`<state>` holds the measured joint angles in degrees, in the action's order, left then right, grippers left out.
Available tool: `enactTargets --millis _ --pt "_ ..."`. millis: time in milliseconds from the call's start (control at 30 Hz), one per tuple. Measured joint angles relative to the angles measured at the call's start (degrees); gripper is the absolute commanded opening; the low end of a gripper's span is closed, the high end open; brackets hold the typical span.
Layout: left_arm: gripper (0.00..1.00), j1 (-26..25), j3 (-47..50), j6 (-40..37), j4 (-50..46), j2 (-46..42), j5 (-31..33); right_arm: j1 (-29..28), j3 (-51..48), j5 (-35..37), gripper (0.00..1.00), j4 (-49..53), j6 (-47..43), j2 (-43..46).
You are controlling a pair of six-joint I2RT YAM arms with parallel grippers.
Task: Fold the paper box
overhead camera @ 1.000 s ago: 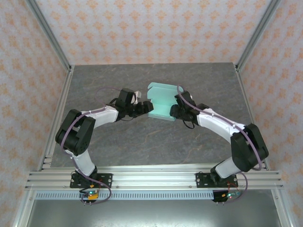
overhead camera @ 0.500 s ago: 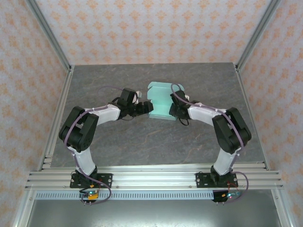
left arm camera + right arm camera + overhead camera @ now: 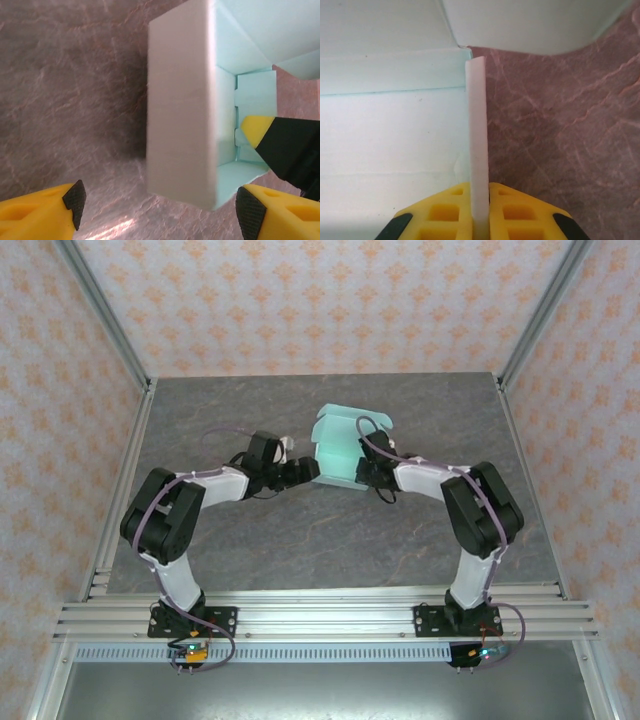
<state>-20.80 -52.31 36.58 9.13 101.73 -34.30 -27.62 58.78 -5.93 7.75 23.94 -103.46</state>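
Note:
My right gripper has a finger inside the box point(image 3: 254, 97) where the lid must close, so my left gripper should clamp the opposite side point(image 3: 180, 107) to free my right gripper.
The paper box point(image 3: 338, 448) is pale mint card, half formed, lying on the grey table between the two arms. In the left wrist view its near side wall point(image 3: 180, 125) stands upright with the inner floor and tabs behind it. My left gripper point(image 3: 308, 472) sits at the box's left edge, open, its fingertips point(image 3: 75, 197) wide apart in front of that wall without touching it. My right gripper point(image 3: 361, 471) is at the box's right edge, shut on the thin right wall point(image 3: 478, 130). One of its yellow fingers point(image 3: 280, 145) reaches inside the box.
The table surface point(image 3: 300, 530) is dark grey stone pattern, fenced by aluminium posts point(image 3: 105, 310) and patterned walls on three sides. Both arms bend inward, elbows out toward the sides.
The right arm has folded in, its elbow drawn closer to the box. The box has shifted slightly right and its far flap has tilted. The left gripper has barely moved.

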Motion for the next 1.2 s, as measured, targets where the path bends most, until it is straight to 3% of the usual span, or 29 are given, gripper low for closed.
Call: enactTargets --millis 133,267,367,467,567,667,833,967,1067,1200 --pt "0.95 1.0 1.0 1.0 1.1 -2.7 -2.7 0.9 -3.6 -3.9 0.12 -1.3 -1.4 5.7" --pt "0.94 1.3 1.0 2.6 4.5 -5.6 -6.1 1.2 -4.5 -8.0 0.13 -2.8 -2.6 10.3" --pt "0.85 1.3 1.0 3.6 6.0 -6.6 -7.9 1.1 -4.9 -10.4 0.13 -4.4 -2.8 11.8" --pt "0.60 1.3 1.0 4.6 7.0 -6.8 -9.2 1.2 -5.6 -12.4 0.13 -5.7 -2.8 12.1" --pt "0.48 1.3 1.0 5.8 8.3 -6.9 -10.0 1.2 -6.5 -13.8 0.16 -6.5 -2.7 12.1" --pt "0.40 1.3 1.1 7.3 8.9 -7.2 -9.9 1.2 -6.9 -15.0 0.25 -7.7 -1.8 12.1" --pt "0.33 1.4 1.4 10.5 9.9 -8.1 -8.6 1.2 -8.2 -14.9 0.45 -10.8 1.1 13.3" --pt "0.31 1.3 2.2 11.6 9.6 -9.0 -6.9 1.4 -9.7 -14.4 0.55 -12.2 3.0 16.4" --pt "0.31 1.1 2.2 10.4 7.4 -10.3 -5.2 2.4 -9.9 -15.0 0.56 -12.9 3.5 18.6" --pt "0.31 0.5 1.7 9.6 6.1 -11.0 -5.0 4.4 -9.2 -15.9 0.49 -12.3 1.5 19.7"
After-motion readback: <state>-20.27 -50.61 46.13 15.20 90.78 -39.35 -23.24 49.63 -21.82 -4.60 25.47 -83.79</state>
